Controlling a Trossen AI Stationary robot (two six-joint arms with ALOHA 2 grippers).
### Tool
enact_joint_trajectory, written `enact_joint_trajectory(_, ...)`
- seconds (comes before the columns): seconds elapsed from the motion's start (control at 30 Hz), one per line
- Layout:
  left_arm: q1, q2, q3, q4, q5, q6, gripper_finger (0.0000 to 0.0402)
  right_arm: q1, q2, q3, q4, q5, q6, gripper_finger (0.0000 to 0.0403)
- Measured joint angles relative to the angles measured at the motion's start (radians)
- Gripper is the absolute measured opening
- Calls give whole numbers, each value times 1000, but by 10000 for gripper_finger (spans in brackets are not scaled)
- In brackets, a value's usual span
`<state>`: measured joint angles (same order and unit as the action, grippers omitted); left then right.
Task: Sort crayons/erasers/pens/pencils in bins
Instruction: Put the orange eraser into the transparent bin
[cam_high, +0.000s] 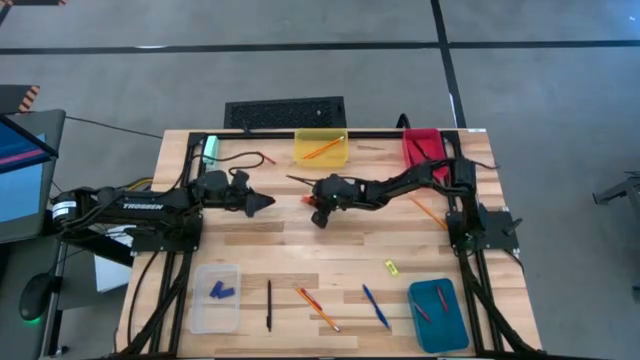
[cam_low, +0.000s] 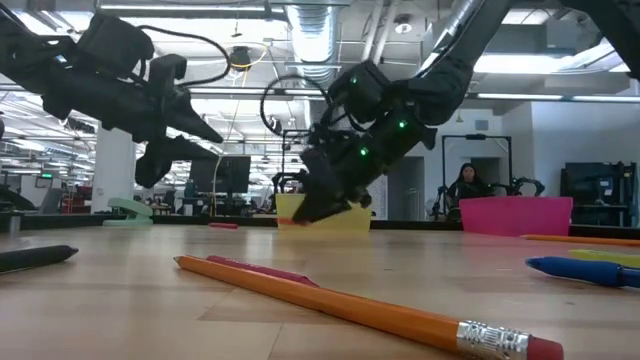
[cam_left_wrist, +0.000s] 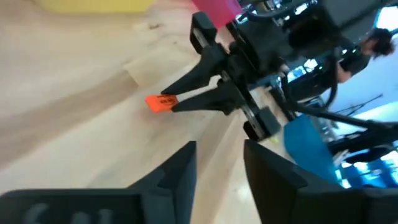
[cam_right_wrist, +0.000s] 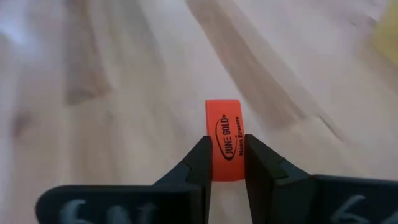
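Note:
I should take the eraser's printed front end (cam_left_wrist: 157, 103) with my left gripper, as the clear bin (cam_high: 214, 300) lies on that side while my right gripper holds the red-orange eraser.
My right gripper (cam_high: 320, 214) is over the table's middle, shut on a red-orange eraser (cam_right_wrist: 225, 138). The eraser also shows in the left wrist view as an orange block (cam_left_wrist: 160, 102). My left gripper (cam_high: 264, 203) hovers open just left of it, above the wood, touching nothing; its fingers frame the right gripper (cam_left_wrist: 202, 93). Near the front edge lie a black pen (cam_high: 268, 305), an orange pencil (cam_high: 320, 310), a blue pen (cam_high: 376, 306) and a yellow eraser (cam_high: 391, 267). The yellow bin (cam_high: 300, 155) holds a pencil. The clear bin (cam_high: 200, 310) holds blue erasers. My right gripper pinches the red-orange eraser between its two fingers (cam_right_wrist: 200, 163), one on each long side of its rear part (cam_right_wrist: 226, 167). The printed front end (cam_right_wrist: 224, 112) sticks out past the fingertips. The fingers slant down from the table's right. Whether the eraser touches the wood, I cannot tell.
The red bin (cam_high: 412, 150) is at the far right corner and the teal-blue bin (cam_high: 450, 325), with red sticks in it, at the near right. Another orange pencil (cam_high: 428, 212) lies under the right arm. A pale-green block (cam_high: 211, 148) sits at the far left.

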<state>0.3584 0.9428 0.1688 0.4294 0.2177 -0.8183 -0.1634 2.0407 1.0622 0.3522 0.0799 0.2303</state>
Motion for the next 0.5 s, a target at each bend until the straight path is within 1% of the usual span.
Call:
enact_joint_trajectory(0.1, 0, 0, 0, -5, 11, -60, 150, 24, 0, 0, 62, 1, -10, 77)
enact_joint_trajectory(0.23, 0, 0, 0, -23, 14, -121, 171, 50, -2, 0, 170, 1, -31, 77)
enact_joint_trajectory(0.4, 0, 0, 0, -22, 32, -181, 176, 73, -2, 2, 294, 3, -90, 77)
enact_joint_trajectory(0.5, 0, 0, 0, -11, 36, -214, 177, 84, -3, 26, 317, 6, -150, 77)
